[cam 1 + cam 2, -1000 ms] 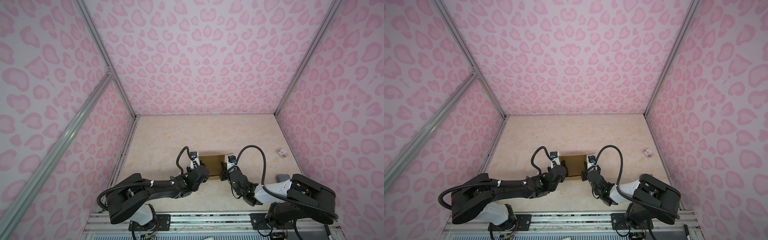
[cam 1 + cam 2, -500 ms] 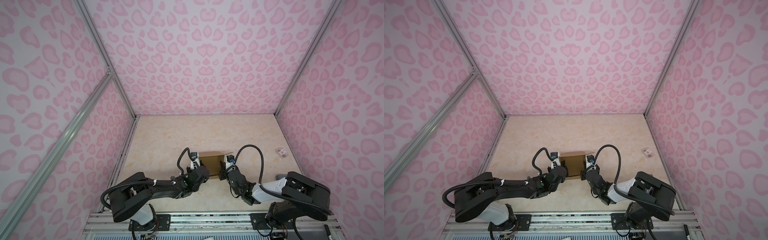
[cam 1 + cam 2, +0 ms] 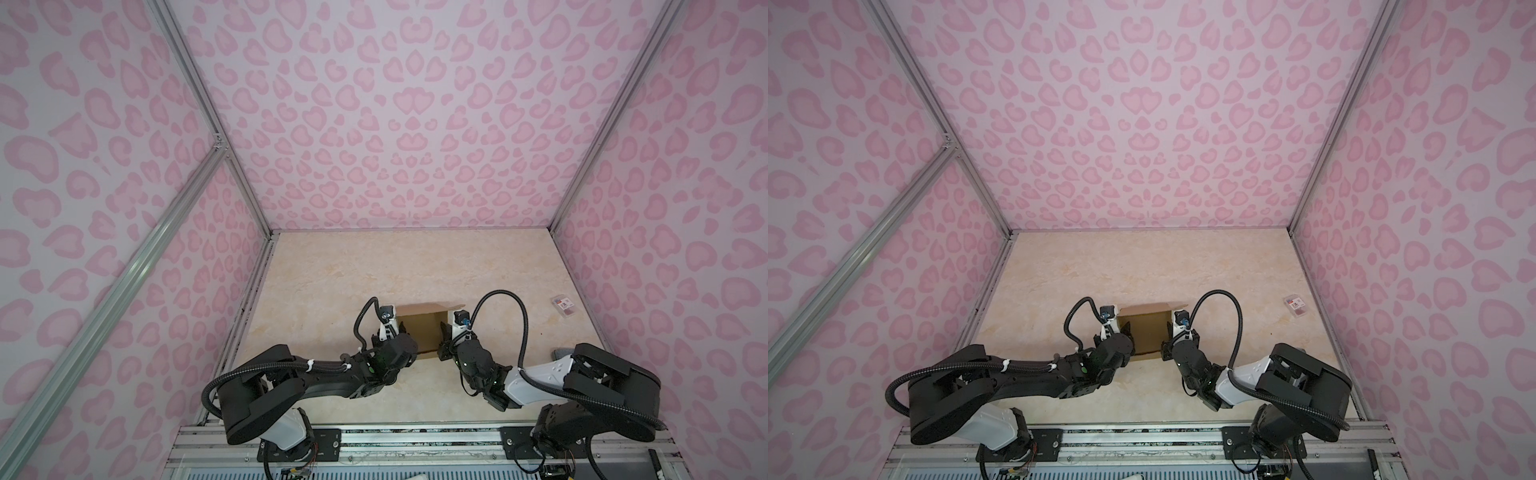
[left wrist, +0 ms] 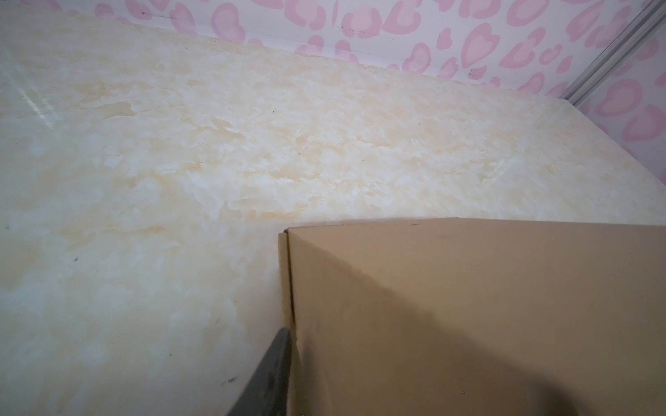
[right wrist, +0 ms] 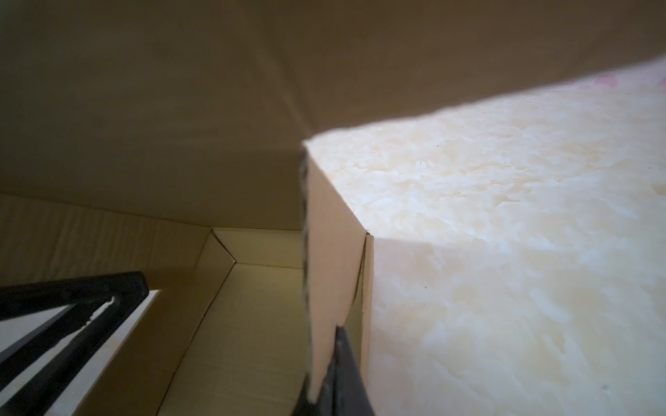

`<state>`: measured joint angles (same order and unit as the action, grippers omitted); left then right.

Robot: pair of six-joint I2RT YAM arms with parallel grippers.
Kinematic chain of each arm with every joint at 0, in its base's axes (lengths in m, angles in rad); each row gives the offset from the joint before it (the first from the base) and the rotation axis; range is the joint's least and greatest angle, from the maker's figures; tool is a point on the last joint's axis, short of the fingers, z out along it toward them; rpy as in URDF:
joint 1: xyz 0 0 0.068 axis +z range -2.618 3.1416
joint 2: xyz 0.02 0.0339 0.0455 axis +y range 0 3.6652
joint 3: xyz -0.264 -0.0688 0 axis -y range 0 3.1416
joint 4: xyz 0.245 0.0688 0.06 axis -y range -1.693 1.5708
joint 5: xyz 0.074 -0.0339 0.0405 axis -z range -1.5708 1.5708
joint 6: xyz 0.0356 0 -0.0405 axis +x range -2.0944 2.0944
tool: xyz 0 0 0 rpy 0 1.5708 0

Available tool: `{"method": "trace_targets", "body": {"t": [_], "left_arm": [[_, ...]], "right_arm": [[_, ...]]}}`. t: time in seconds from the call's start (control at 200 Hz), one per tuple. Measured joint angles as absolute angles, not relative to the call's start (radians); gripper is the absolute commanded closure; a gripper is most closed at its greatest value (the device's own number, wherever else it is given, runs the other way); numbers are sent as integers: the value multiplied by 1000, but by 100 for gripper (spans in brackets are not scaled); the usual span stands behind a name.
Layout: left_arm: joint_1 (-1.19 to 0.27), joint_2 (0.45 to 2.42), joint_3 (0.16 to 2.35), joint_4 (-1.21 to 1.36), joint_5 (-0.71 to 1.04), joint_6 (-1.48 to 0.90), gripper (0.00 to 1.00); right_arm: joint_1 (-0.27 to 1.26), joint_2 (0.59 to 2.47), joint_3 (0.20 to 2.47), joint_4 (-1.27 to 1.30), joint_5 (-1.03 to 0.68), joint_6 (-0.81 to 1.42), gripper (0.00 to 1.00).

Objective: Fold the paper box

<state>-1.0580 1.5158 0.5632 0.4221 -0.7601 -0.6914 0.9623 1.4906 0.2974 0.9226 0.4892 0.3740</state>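
Observation:
The robot's right gripper is closed on the box's side flap (image 5: 334, 260), in the raised lid's way (image 3: 422, 308), so both grippers should move back before the right gripper folds the lid down.
The paper box (image 3: 419, 332) (image 3: 1144, 332) is brown cardboard and sits near the table's front between both arms, its lid raised at the back. My left gripper (image 3: 400, 332) (image 3: 1121, 330) is at its left side. In the left wrist view one dark finger (image 4: 268, 374) lies against the outside of the box wall (image 4: 450, 306); the other finger is hidden, so its grip is unclear. My right gripper (image 3: 444, 334) (image 5: 331, 349) is shut on the box's right side flap (image 5: 331, 252). The box floor (image 5: 245, 324) shows beneath the lid.
A small clear packet with a red-white label (image 3: 563, 306) (image 3: 1296, 306) lies far right by the wall. A grey object (image 3: 560, 354) peeks out behind the right arm. Pink patterned walls close in three sides of the marbled table (image 3: 415, 266).
The box's lid has tipped up, showing a lighter top edge at the back. Both arms have shifted only slightly.

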Motion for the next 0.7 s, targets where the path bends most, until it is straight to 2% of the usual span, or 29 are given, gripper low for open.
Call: {"method": "trace_targets", "body": {"t": [0.255,0.46,0.58,0.7], "left_arm": [[-1058,1490,549,421,-759,-697,47],[-1059,1461,537,419,-758,-704,37],[-1058,1449,537,419,-751,-703,20],[-1059,1447,538,418,-738,-694,15]], "right_arm": [[963,1488,297,922,489,375,100],[964,1471,294,921,489,384,93],[966,1452,293,917,493,390,88],[969,1425,290,906,495,400,85]]}}
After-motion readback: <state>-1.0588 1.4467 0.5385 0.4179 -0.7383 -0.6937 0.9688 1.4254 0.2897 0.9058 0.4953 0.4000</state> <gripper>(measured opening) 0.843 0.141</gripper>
